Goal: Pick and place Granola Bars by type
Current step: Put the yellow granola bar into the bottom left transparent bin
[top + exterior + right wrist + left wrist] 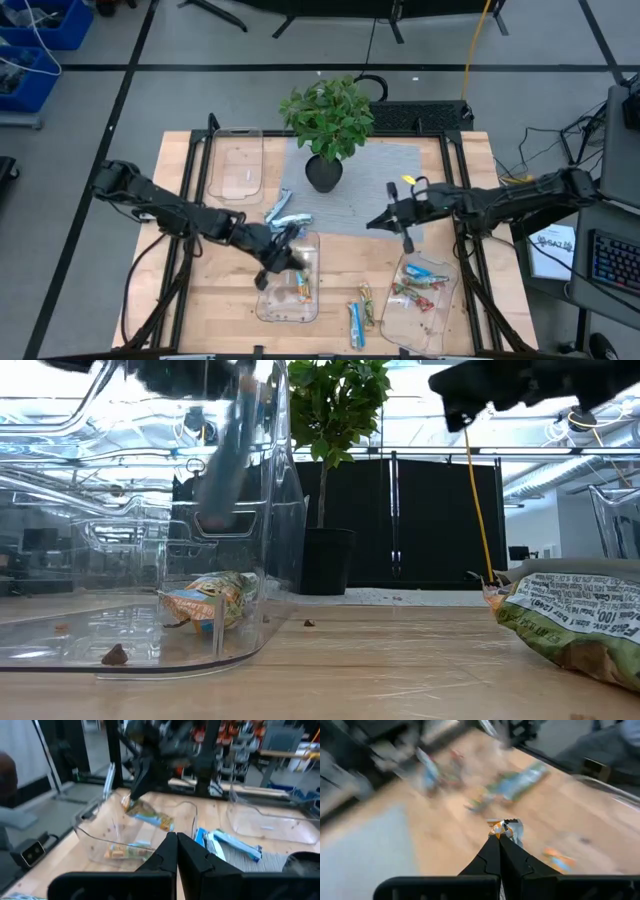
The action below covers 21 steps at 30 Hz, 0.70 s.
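The bars on the wood (366, 305) are near the red-blue bars' tray and away from my left gripper, so my right gripper should push them toward the middle tray (306, 306).
My left gripper (283, 243) hangs over the clear middle tray (268, 305), shut on a green-yellow-orange granola bar (150, 817). Another bar of that kind (303, 288) lies flat in this tray. Blue-white bars (288, 218) rest on the grey mat's near left corner. Red-blue bars (422, 285) lie in the clear right tray (440, 320). Two more bars (360, 315) lie on the wood between the trays. My right gripper (406, 243) is shut and touches nothing, above the table right of centre. My left gripper pinches the green-yellow-orange bar by one end (128, 804) between its two fingers, coming from above and slanting down. The bar is lifted clear and hangs tilted below the fingers, over the middle tray. In its own wrist view only the wrapper's tip (512, 827) shows past the fingertips.
A third clear tray (235, 165) sits at the far left of the table. A potted plant (328, 125) stands on the grey mat (370, 190) at the far middle. A green wrapper (570, 620) lies close to the low camera.
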### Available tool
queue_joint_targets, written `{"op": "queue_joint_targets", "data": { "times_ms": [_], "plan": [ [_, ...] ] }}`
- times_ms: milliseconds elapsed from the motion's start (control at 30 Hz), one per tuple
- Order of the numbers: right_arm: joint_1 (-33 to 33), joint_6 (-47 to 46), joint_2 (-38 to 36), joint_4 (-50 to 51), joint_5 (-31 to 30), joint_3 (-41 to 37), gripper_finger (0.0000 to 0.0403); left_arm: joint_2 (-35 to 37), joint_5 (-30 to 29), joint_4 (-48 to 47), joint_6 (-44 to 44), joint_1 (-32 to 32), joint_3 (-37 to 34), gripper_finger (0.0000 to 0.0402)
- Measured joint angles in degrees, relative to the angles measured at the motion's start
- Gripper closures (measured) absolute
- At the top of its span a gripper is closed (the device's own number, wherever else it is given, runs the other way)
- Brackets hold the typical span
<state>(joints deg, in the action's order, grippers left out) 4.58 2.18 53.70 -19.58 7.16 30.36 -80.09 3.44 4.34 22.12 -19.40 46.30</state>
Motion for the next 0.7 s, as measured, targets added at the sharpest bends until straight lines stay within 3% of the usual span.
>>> {"op": "queue_joint_targets", "data": {
  "times_ms": [200,467,700],
  "plan": [
    [0.00,-2.12,-5.91,-11.05,-2.69,-8.27,0.0403,-0.09,-2.74,0.08,-11.54,-4.81,-3.07,0.0401],
    [0.02,-3.04,-7.44,-11.30,-2.67,-9.43,0.0403,-0.99,-2.12,-4.74,-22.62,-9.15,-3.12,0.0399],
    [0.02,-2.49,-6.92,-10.58,-2.14,-9.40,0.0403,-2.56,-4.26,-3.31,-28.50,-8.62,-3.12,0.0366]
  ]
}}
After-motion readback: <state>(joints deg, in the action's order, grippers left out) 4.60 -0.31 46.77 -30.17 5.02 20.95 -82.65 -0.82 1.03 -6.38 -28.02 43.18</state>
